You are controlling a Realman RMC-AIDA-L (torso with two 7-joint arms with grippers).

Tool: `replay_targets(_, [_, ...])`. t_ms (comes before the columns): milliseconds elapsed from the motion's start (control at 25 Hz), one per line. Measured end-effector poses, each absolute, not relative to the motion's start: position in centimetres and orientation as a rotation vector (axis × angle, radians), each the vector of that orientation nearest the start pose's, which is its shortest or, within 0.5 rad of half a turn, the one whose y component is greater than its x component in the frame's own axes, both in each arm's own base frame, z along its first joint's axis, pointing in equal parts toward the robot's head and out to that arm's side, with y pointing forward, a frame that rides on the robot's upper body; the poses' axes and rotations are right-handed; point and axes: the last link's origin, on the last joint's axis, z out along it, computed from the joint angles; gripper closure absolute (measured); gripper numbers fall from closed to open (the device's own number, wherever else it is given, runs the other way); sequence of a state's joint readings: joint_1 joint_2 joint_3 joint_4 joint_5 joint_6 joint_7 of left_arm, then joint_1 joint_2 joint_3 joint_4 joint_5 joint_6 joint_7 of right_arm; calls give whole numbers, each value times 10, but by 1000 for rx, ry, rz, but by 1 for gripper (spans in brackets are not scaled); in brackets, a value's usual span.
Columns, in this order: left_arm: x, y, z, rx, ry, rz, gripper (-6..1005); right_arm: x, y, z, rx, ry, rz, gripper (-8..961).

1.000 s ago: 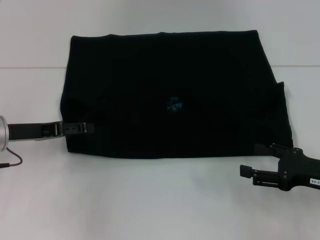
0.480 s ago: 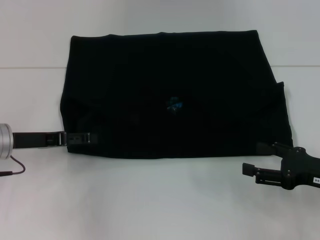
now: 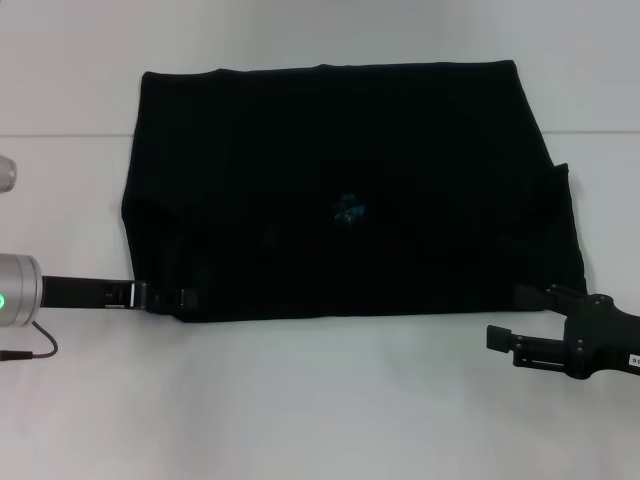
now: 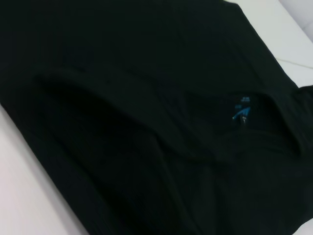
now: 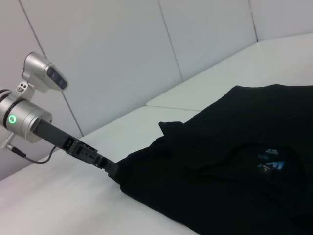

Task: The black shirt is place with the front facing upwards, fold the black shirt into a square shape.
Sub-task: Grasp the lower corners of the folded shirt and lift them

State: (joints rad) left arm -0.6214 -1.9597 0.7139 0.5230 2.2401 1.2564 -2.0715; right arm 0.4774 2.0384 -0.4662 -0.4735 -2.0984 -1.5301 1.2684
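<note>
I should have my right gripper, open in front of the shirt's near corner [image 3: 578, 285], grab the shirt's side edge [image 3: 577, 250] opposite my left gripper before both pull the shirt.
The black shirt [image 3: 340, 150] lies folded into a rough rectangle on the white table. Its small blue neck label [image 3: 349, 209] shows near the middle, and small pale lettering is visible on it in the wrist views. The shirt fills the left wrist view [image 4: 122, 73], label [image 4: 242, 113] included, and shows in the right wrist view [image 5: 234, 196]. My left gripper [image 3: 185, 298] is at the shirt's near left corner, its tips against the cloth edge; it also shows in the right wrist view [image 5: 111, 169]. My right gripper [image 3: 504, 316] is open and empty just off the shirt's near right corner.
The white table [image 3: 320, 400] runs bare along the front. A seam in the table [image 3: 60, 135] crosses behind the shirt. White wall panels [image 5: 122, 49] stand beyond the table's left side. A cable [image 3: 30, 350] hangs from the left arm.
My left gripper has slid along the shirt's left edge toward me, down to the near left corner. The right gripper has risen slightly.
</note>
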Motion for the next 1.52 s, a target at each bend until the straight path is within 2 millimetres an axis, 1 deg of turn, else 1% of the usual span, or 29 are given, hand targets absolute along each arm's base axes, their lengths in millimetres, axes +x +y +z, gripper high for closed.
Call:
replay_targets(80, [-313, 368, 16, -2326, -1512, -329, 244, 314, 305, 2, -2567, 824, 725, 12])
replay_targets(200, [-313, 368, 16, -2327, -1509, -329, 484, 313, 306, 4, -2566, 832, 727, 12])
replay_targets(400, [-313, 369, 17, -2329, -1501, -324, 685, 313, 309, 7, -2561, 842, 727, 11])
replay_targets(520, [-313, 369, 17, -2329, -1500, -325, 803, 313, 316, 17, -2535, 898, 720, 11])
replay_targets(560, [-313, 369, 17, -2329, -1500, -326, 842, 313, 319, 22, -2521, 927, 716, 11])
replay_targets(640, [-312, 369, 17, -2330, -1500, -329, 920, 312, 329, 38, -2481, 999, 692, 11])
replay_targets(760, [-311, 368, 17, -2336, -1503, -337, 951, 310, 348, 72, -2393, 1171, 607, 11])
replay_targets(880, [-311, 369, 18, -2337, -1504, -339, 971, 308, 366, 104, -2287, 1355, 445, 11])
replay_targets(1000, [-309, 369, 18, -2344, -1508, -342, 971, 308, 377, 122, -2131, 1538, 247, 12])
replay_targets(1120, [-307, 369, 18, -2353, -1509, -344, 971, 304, 387, 122, -2066, 1579, 111, 12])
replay_targets(1200, [-307, 369, 18, -2353, -1510, -345, 971, 304, 393, 112, -2059, 1571, 53, 12])
replay_targets(1280, [-307, 369, 18, -2353, -1510, -345, 971, 305, 398, 97, -2065, 1576, 19, 12])
replay_targets(1360, [-306, 370, 18, -2354, -1509, -346, 971, 306, 402, 83, -2077, 1582, 12, 12])
replay_targets(1520, [-306, 370, 18, -2356, -1510, -346, 972, 304, 408, 63, -2102, 1574, 16, 12])
